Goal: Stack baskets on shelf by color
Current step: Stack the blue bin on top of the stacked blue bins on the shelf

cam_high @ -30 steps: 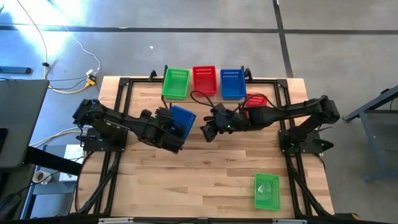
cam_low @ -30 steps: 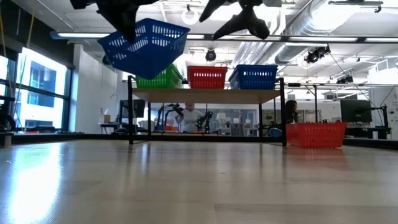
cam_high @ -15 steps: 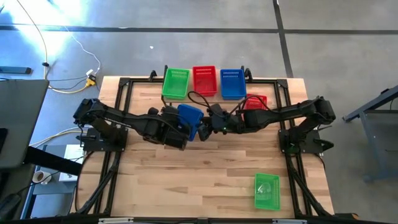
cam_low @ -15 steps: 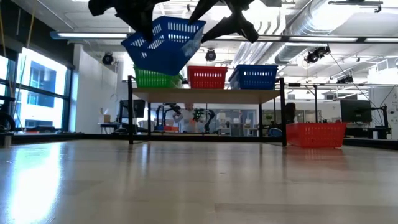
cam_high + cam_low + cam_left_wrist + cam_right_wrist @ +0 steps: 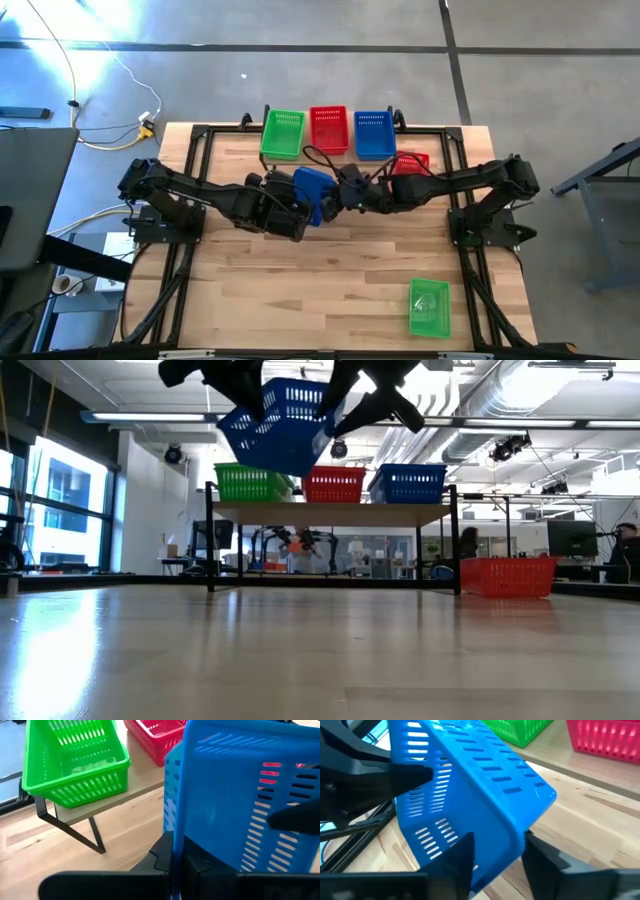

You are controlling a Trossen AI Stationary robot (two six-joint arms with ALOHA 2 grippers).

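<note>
The shelf's blue basket [image 5: 375,135] is on my right gripper's side, so next my right gripper takes over the blue basket's free rim [image 5: 501,854] from my left gripper before the stacking.
My left gripper [image 5: 298,202] is shut on a blue basket [image 5: 313,189], held high over the table's middle and tilted in the low view [image 5: 280,425]. My right gripper [image 5: 337,194] is open. Its fingers stand on either side of the basket's other end [image 5: 520,827]. The shelf [image 5: 330,512] at the far edge carries a green basket [image 5: 283,133], a red basket [image 5: 329,128] and a blue basket [image 5: 374,133], each resting on its bottom. Another red basket [image 5: 411,163] and another green basket [image 5: 430,307] lie on the table. My left gripper pinches one wall of the blue basket [image 5: 176,837] between its two fingers, one on each face of the wall. The basket is lifted clear of the table and tilted. My right gripper has a finger [image 5: 462,855] close against the basket's wall; I cannot tell whether it touches.
The red basket on the table lies just right of the shelf's right legs [image 5: 457,540]. The green basket lies near the table's near right corner. Black frame rails [image 5: 190,160] run along the table's sides. The near left of the tabletop [image 5: 250,290] is bare wood.
My left gripper has carried the blue basket toward the table's right edge and somewhat up, still tilted. My right gripper has gone toward the table's left edge to meet it, and its fingers now straddle the basket's end.
</note>
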